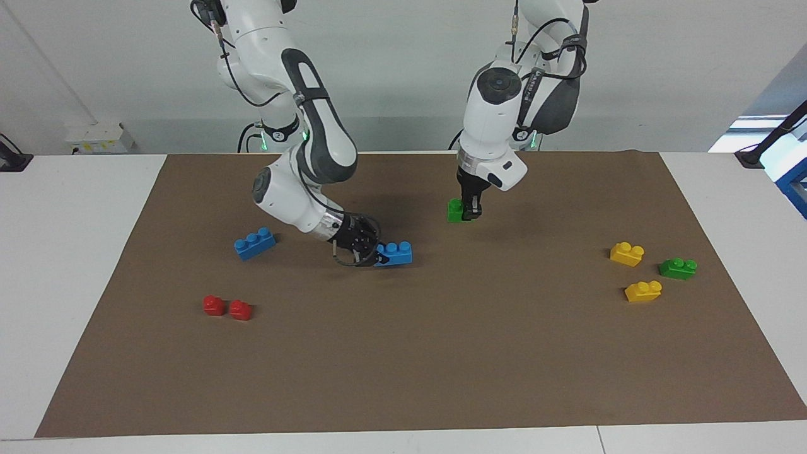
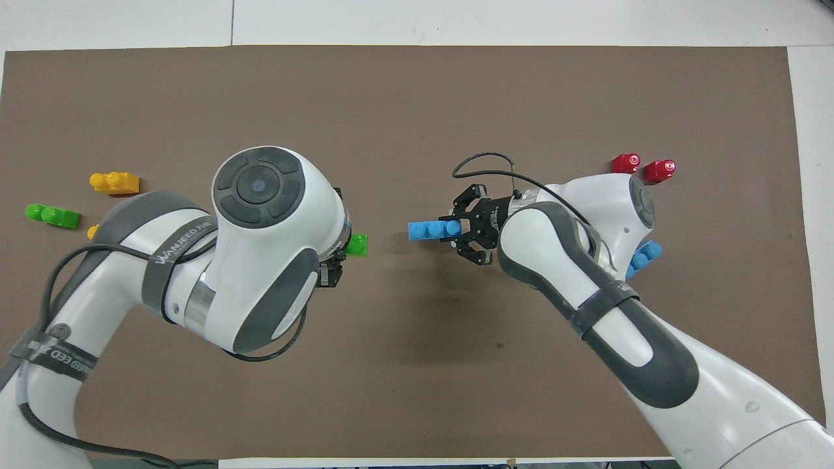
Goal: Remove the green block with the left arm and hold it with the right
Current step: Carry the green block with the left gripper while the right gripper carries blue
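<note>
I can see the blue brick (image 2: pixel 427 230) clear of the green block, so my right gripper should keep on toward the second blue brick (image 1: pixel 255 243) and let go beside it.
The green block (image 1: pixel 454 210) is small and bright green. My left gripper (image 1: pixel 470 213) points down and is shut on it, holding it well above the brown mat (image 1: pixel 441 353) at the mat's middle, toward the robots. In the overhead view the block (image 2: pixel 357 244) sticks out from under the left arm, which hides the fingers. My right gripper (image 1: pixel 376 256) lies low over the mat and is shut on the end of a blue brick (image 1: pixel 396 252), also seen from above (image 2: pixel 432 230). The green block and the blue brick are apart.
A second blue brick (image 1: pixel 255 243) and two red pieces (image 1: pixel 227 307) lie toward the right arm's end. Two yellow bricks (image 1: pixel 627 253) (image 1: pixel 643 291) and a darker green brick (image 1: pixel 678 268) lie toward the left arm's end.
</note>
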Controlling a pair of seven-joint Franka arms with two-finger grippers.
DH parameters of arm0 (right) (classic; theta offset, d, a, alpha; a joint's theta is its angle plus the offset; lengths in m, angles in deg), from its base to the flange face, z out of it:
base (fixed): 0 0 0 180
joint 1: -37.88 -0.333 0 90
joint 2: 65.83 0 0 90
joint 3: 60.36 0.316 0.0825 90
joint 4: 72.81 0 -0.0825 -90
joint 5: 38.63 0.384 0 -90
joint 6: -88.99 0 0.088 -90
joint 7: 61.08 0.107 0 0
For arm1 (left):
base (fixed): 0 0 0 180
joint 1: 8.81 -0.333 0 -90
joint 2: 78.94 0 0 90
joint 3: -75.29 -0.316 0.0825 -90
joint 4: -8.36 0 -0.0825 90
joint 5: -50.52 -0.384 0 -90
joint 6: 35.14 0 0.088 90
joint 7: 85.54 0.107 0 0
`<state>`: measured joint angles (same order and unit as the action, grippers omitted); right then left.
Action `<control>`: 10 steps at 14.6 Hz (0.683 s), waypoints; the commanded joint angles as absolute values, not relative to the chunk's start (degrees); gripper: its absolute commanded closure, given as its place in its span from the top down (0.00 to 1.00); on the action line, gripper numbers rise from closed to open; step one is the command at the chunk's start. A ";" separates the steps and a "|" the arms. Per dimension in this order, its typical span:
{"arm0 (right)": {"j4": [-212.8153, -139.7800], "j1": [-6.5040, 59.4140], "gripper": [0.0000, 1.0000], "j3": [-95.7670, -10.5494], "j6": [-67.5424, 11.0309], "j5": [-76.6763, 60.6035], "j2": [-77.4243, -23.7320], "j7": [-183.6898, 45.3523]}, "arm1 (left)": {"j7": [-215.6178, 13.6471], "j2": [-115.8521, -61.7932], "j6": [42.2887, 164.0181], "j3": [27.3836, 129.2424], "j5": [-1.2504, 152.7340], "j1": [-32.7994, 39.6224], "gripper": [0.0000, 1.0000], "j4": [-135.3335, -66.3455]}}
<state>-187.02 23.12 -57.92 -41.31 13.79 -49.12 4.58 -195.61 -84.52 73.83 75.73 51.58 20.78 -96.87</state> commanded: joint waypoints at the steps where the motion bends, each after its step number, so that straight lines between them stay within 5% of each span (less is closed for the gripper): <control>1: -184.00 31.00 0.00 -57.28 -32.77 6.05 -49.84 2.12 | -186.91 -82.98 72.61 76.08 51.66 16.00 0.00 -98.86; 10: -185.05 46.40 0.00 -57.19 -25.44 -0.04 -48.96 -17.30 | -159.56 -81.40 80.67 76.08 51.66 1.40 0.00 -105.53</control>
<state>-184.61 44.00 -58.09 -25.77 1.09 -49.71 -13.68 -163.97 -84.05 75.72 75.45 51.58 4.32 -100.65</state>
